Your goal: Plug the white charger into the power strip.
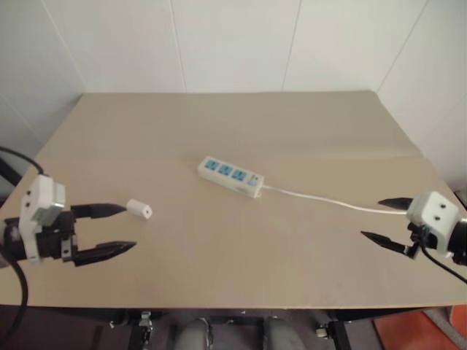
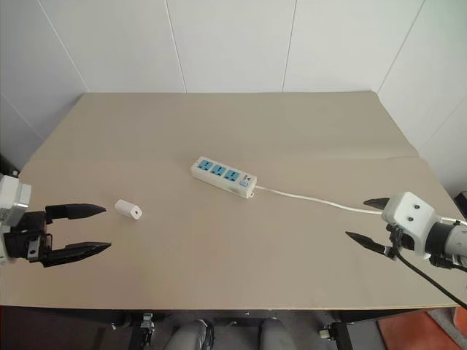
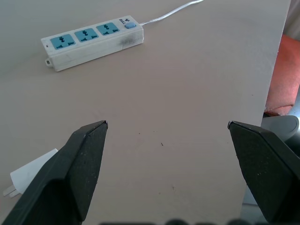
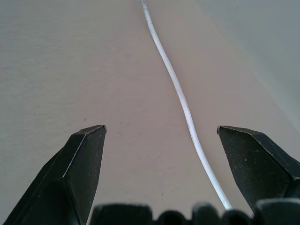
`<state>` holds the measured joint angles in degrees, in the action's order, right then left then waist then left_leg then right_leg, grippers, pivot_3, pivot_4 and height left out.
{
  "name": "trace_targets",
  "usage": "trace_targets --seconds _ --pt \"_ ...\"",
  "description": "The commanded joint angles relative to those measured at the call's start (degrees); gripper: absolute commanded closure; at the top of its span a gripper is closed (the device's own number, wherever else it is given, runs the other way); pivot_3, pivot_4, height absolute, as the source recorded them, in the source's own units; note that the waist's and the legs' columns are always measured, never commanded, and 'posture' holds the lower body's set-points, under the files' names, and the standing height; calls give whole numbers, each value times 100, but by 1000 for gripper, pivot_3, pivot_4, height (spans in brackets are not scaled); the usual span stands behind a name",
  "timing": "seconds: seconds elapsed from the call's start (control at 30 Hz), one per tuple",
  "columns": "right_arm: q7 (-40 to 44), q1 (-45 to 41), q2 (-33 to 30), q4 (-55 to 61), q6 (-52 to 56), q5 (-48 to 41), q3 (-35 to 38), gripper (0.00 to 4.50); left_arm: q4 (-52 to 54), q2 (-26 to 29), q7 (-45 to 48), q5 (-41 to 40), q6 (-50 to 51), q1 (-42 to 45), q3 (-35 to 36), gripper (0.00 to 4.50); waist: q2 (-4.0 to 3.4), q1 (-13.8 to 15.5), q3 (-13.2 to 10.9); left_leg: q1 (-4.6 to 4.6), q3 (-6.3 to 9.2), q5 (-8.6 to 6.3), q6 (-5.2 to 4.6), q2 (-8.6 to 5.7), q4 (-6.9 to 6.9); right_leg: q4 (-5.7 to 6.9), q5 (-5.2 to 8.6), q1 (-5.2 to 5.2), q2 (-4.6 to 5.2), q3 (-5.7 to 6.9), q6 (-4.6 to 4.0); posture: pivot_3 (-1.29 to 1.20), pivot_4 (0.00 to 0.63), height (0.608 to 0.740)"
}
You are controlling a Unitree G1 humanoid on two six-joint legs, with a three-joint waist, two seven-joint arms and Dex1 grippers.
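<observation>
I expect a thin white cord [image 1: 328, 200] to follow along when I pull the power strip closer, because it curves loosely from the power strip's switch end [image 1: 255, 184].
The white charger [image 1: 139, 209] lies flat on the tan table, left of centre, its dark-spotted end facing right. In the left wrist view a corner of the white charger [image 3: 26, 176] peeks out beside one finger. The power strip [image 1: 230, 176] lies in the middle of the table with three blue sockets up; its thin white cord [image 1: 328, 202] runs off to the right. My left gripper [image 1: 125, 229] hovers open just left of the charger, apart from it. My right gripper [image 1: 379, 219] hangs open at the right edge, its fingers either side of the cord [image 4: 180, 96], not touching it.
The table [image 1: 241, 124] is a tan board against white wall panels. Its front edge runs close below both grippers, and its right edge passes near the right gripper. An orange-red floor patch [image 1: 419, 332] shows beyond the front right corner.
</observation>
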<state>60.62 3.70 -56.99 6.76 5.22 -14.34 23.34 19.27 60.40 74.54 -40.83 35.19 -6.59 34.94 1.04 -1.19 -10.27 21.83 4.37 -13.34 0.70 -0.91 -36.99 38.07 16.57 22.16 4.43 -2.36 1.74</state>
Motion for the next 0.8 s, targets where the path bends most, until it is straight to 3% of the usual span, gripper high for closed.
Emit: trace_targets --seconds 0.03,0.4,0.57,0.8 --pt "-68 -4 -67 149 -36 -56 252 23 -7 95 37 -6 -99 86 46 0 0 0 0 0 0 0 0 0 0 0 0 0 0 0 0 0 150 740" --pt "-134 -394 136 100 335 -401 22 23 -42 75 -5 -9 -105 200 -40 0 1 -6 0 -1 -1 0 0 0 0 1 0 0 0 -1 0 0 150 740" --pt "-155 -1877 831 -937 504 -258 -1097 23 1 5 -114 -63 -106 571 -449 0 14 -115 6 -14 -4 0 0 0 0 1 -6 -6 -5 -7 -1 0 150 740" --pt "12 -4227 2113 -3939 -438 439 -2277 23 -111 -192 -301 32 -272 1357 -1197 0 11 -155 3 6 -8 0 0 -4 2 3 -10 20 -7 -8 -2 0 150 740"
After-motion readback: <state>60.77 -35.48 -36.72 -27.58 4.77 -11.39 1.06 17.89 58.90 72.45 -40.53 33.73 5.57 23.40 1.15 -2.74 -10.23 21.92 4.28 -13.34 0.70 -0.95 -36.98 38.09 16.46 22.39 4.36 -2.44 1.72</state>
